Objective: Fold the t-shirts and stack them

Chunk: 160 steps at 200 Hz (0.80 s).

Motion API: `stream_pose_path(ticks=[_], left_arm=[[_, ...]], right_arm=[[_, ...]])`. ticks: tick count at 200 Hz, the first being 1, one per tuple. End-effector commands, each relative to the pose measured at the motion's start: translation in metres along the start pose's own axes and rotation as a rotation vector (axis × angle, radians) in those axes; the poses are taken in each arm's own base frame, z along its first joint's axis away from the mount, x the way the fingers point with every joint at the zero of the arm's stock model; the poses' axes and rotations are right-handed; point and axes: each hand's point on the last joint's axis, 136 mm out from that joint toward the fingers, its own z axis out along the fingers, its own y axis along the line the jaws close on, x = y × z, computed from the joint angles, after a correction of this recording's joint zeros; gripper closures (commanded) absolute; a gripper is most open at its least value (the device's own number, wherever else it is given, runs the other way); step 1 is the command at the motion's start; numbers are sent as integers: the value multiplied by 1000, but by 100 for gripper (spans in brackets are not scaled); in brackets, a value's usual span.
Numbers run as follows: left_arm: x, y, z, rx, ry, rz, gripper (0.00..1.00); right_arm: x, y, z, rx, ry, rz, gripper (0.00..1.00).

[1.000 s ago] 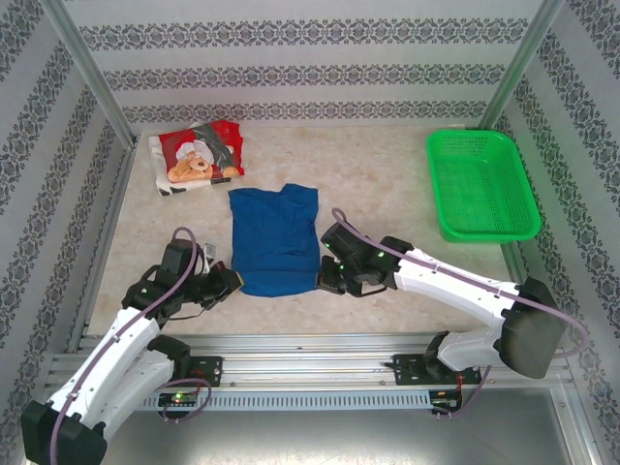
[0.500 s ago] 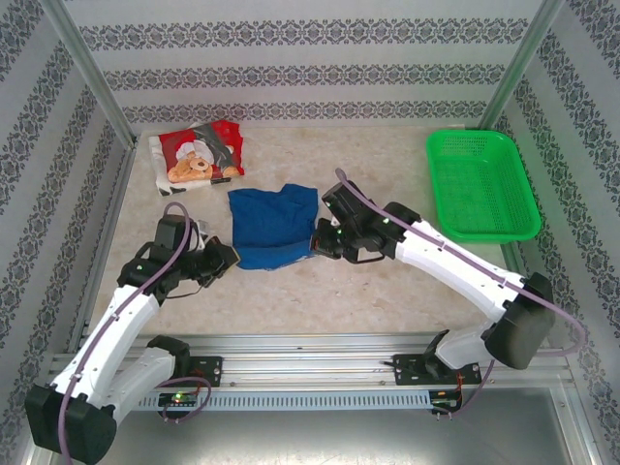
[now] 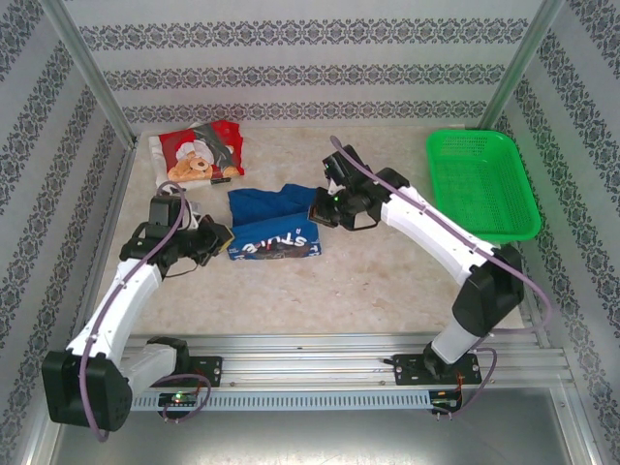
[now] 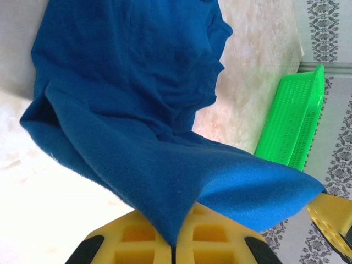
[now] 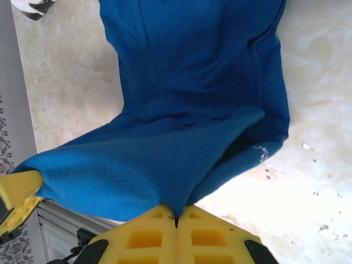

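Note:
The blue t-shirt's hem [image 3: 272, 226] is tight from gripper to gripper. My right gripper should keep going toward the t-shirt's collar [image 3: 270, 193] and let go of the hem beside it.
The blue t-shirt [image 3: 275, 225] lies mid-table, its near half lifted and turned back so the white lettering [image 3: 277, 246] faces up. My left gripper [image 3: 225, 239] is shut on its left hem corner and my right gripper [image 3: 318, 215] is shut on its right hem corner. In the left wrist view the blue cloth [image 4: 137, 110] runs into the closed yellow gripper [image 4: 173, 242]. The right wrist view shows the same shirt [image 5: 187, 82] pinched in the closed gripper [image 5: 176, 220]. The red t-shirt [image 3: 199, 158] with the teddy-bear print lies folded at the far left.
A green mesh basket [image 3: 481, 184] stands at the far right, also seen as a green basket [image 4: 294, 126] from the left wrist. Patterned walls and metal posts bound the table. Bare marble surface lies between the blue shirt and the arm bases.
Both grippers have carried the blue shirt's near hem away from the bases toward the far side. The shirt has doubled over and its lettering now shows.

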Motion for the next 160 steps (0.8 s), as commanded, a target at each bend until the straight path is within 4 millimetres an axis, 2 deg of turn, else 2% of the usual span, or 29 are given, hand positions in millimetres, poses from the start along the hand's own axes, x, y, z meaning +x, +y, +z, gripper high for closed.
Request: stream_pose_path(ticks=[1,103,160], left_arm=[[-26,-20,-2,61,-52,59,100],[-95,-8,52,26,-45,35,100],[-127,5,97,6,3,24,100]], right_arm=[[-18,-1,5,4,8,-28,100],[-94,-26,56,35,31,11,100],[-125,-41,88,36,51,53,100]])
